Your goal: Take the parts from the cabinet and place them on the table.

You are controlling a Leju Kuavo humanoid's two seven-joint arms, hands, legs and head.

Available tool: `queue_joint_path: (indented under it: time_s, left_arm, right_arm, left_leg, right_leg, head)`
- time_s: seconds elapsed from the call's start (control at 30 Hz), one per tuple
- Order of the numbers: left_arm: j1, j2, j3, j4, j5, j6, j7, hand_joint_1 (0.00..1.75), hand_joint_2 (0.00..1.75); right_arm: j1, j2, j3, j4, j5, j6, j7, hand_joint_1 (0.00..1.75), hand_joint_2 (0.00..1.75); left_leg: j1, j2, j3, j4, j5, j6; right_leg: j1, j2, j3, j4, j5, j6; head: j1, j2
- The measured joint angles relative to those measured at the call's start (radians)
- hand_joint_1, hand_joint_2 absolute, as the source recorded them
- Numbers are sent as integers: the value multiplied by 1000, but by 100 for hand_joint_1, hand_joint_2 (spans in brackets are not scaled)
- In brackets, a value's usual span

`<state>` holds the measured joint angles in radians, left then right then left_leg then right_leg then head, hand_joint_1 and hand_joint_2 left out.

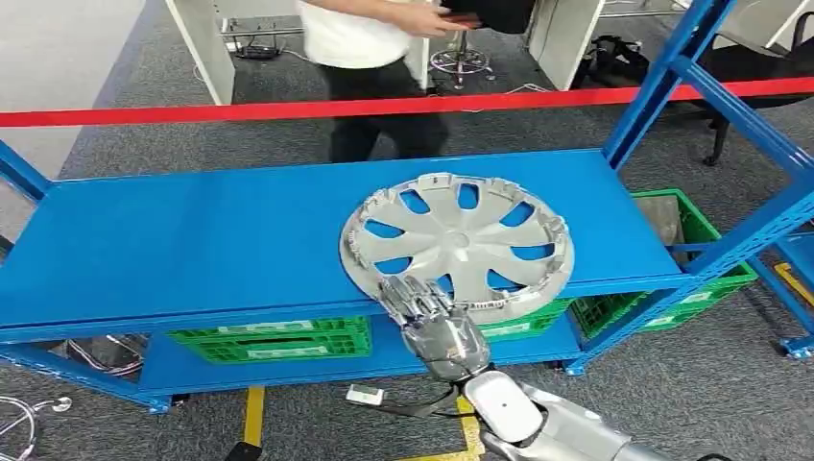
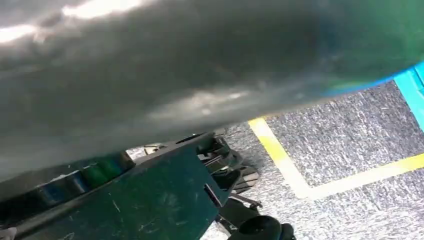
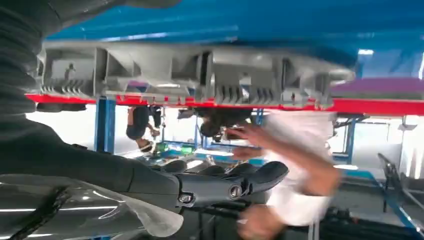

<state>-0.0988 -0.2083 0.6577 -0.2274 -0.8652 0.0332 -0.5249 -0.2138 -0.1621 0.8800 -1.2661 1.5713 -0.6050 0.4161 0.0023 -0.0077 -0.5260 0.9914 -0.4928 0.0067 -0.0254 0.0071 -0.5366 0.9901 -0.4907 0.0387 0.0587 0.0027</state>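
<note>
My gripper will carry the silver wheel cover (image 1: 460, 240) by its near edge, and the cover will stay flat, because broad spokes (image 1: 405, 246) join the cover's middle to its ribbed rim.
A silver wheel cover (image 1: 461, 245) lies flat on the blue shelf (image 1: 192, 240) of the rack, right of its middle, its near rim over the shelf's front edge. My right hand (image 1: 422, 307) reaches up from below to that near rim, fingers spread over the edge. In the right wrist view the dark fingers (image 3: 240, 177) stretch out straight, a gap apart from the cover's ribbed rim (image 3: 190, 75), with nothing held between them. A blurred grey mass (image 2: 175, 65) spans the left wrist view, which looks down at the floor; the left hand's fingers cannot be made out.
A person in a white top (image 1: 355, 38) stands behind the rack, beyond a red barrier tape (image 1: 288, 109). Green crates (image 1: 278, 341) sit on the lower shelf and at the right (image 1: 696, 230). Blue uprights (image 1: 672, 77) rise at the right. Yellow floor lines (image 2: 280, 155) cross the carpet.
</note>
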Motion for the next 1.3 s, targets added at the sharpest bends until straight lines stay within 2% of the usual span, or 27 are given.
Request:
queue_joint_path:
  time_s: [0.1,0.4,0.6,0.83,1.3]
  left_arm:
    - [2,-1,16,0,-5,-1,0,0,0]
    - [3,-4,34,0,-24,-3,3,0,0]
    - [2,-5,40,0,-36,-8,2,0,0]
    - [2,-5,41,0,-43,-7,3,0,0]
    - [2,-5,47,0,-43,-7,3,0,0]
  right_arm:
    - [30,20,-41,12,0,7,-61,0,175]
    - [58,37,-124,52,0,8,-69,0,175]
    - [53,39,-165,75,0,4,-10,0,175]
    - [49,37,-215,76,0,0,-9,0,175]
    - [47,37,-219,75,0,2,-8,0,175]
  left_leg:
    - [0,0,0,0,0,0]
    - [0,0,0,0,0,0]
    - [0,0,0,0,0,0]
    - [0,0,0,0,0,0]
    - [0,0,0,0,0,0]
  right_leg:
    - [0,0,0,0,0,0]
    - [0,0,0,0,0,0]
    - [0,0,0,0,0,0]
    - [0,0,0,0,0,0]
    - [0,0,0,0,0,0]
  head:
    - [0,0]
    - [0,0]
    - [0,0]
    - [0,0]
    - [0,0]
